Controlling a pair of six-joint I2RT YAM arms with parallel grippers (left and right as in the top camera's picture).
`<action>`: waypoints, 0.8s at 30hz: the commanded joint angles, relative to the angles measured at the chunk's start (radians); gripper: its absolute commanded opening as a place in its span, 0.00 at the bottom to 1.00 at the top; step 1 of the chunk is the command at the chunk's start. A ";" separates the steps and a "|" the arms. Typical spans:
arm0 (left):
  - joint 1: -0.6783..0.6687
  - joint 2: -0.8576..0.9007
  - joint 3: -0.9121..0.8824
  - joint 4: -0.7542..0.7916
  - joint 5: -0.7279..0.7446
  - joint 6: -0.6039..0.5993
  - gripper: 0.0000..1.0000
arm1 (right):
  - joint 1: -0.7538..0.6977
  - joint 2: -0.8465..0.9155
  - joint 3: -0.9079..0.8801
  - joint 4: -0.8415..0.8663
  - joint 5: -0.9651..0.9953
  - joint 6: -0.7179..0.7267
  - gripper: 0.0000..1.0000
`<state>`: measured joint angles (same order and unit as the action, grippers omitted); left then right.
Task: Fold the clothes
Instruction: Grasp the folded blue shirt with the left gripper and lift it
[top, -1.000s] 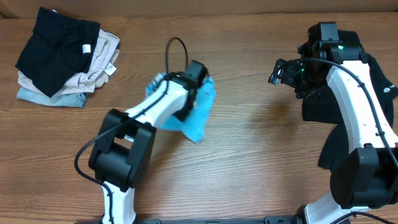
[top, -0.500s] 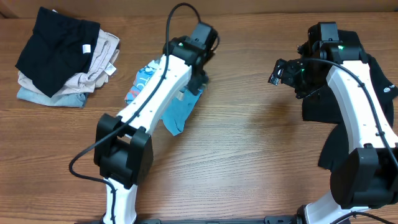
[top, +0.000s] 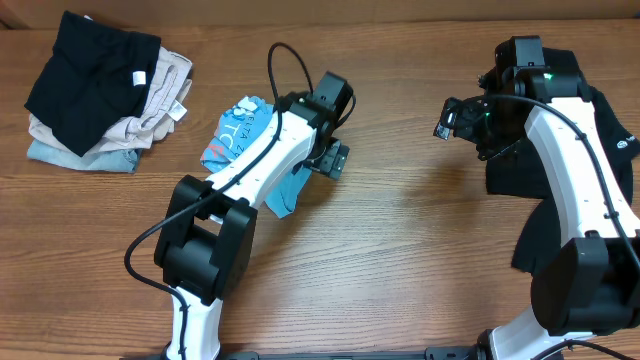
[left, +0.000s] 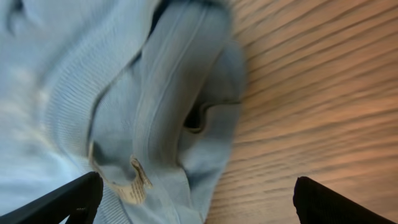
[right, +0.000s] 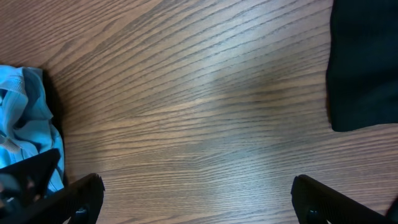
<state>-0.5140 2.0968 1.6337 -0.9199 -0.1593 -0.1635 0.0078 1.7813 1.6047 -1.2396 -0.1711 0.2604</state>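
The light blue shirt is a long way from my right gripper, so next my left gripper picks it up by the collar end and puts it on the stack.
A light blue shirt with printed letters lies crumpled on the wood table, partly under my left arm. In the left wrist view its ribbed collar and tag fill the left side. My left gripper is open and empty, hovering at the shirt's right edge, and shows open in its wrist view. My right gripper is open and empty above bare table, also open in its wrist view. A black garment lies at the right, under my right arm.
A stack of folded clothes, black on top of beige and pale blue, sits at the back left. The table's far edge runs along the top of the overhead view. The black garment's corner shows in the right wrist view.
My left gripper let go of the blue shirt, which now lies on the table, and drew a little right and toward the front. The right arm has not moved.
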 joint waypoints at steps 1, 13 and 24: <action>0.010 0.013 -0.064 0.034 -0.031 -0.058 1.00 | -0.002 -0.003 0.005 0.004 0.014 -0.008 1.00; 0.013 0.018 -0.179 0.275 -0.167 -0.020 0.68 | -0.002 -0.002 0.005 0.004 0.014 -0.026 1.00; 0.055 0.019 -0.173 0.273 -0.175 0.004 0.04 | -0.002 -0.003 0.005 0.004 0.014 -0.026 1.00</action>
<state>-0.4965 2.0975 1.4460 -0.6106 -0.3111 -0.1726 0.0078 1.7813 1.6047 -1.2400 -0.1673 0.2409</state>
